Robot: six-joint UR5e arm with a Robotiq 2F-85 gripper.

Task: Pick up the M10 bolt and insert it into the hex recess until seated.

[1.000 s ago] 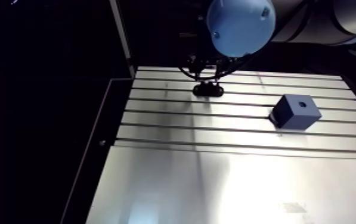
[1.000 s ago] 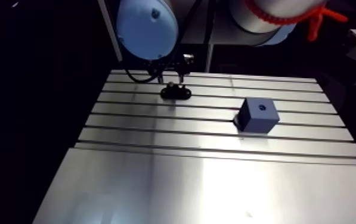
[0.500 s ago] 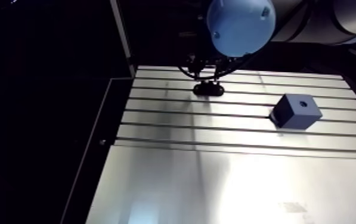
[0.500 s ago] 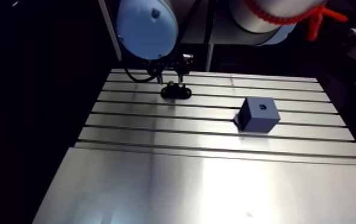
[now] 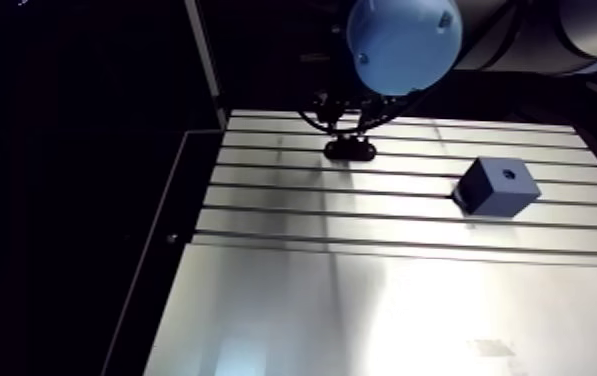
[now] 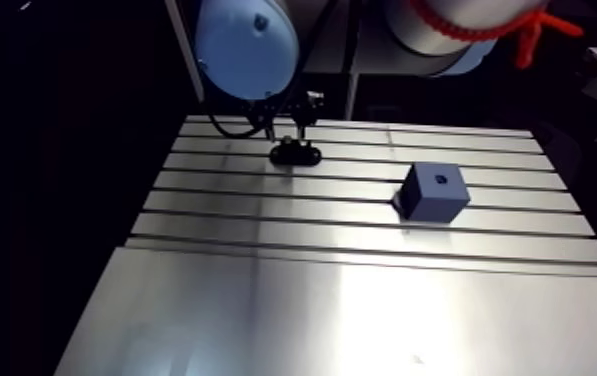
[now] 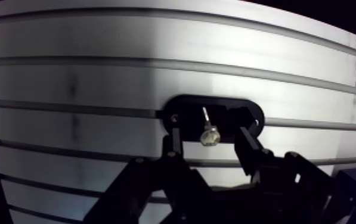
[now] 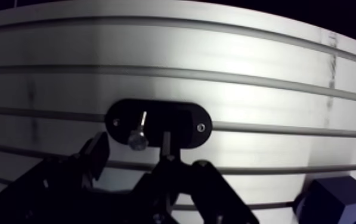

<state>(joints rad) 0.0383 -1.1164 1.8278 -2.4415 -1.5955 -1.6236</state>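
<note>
My gripper will bring the silver bolt (image 7: 210,137) out alone when it lifts it, because screws (image 7: 175,118) show at both ends of the black oval holder.
A small silver bolt (image 7: 209,136) stands in a black oval holder (image 7: 240,111) on the slotted table, head towards the camera. My gripper (image 7: 209,143) hangs right over the holder, open, one finger on each side of the bolt head with a narrow gap to either finger. In the arm view the gripper (image 5: 348,128) hovers over the holder (image 5: 350,150) near the table's far edge. A dark blue block (image 5: 497,187) with a small recess (image 5: 507,174) in its top face sits to the right of the holder, well apart from it.
The aluminium table (image 5: 362,300) has several long slots across its far half and a smooth plate nearer the camera. Its left edge (image 5: 177,235) drops into darkness. A corner of the blue block (image 8: 335,199) shows beside the gripper in the wrist view.
</note>
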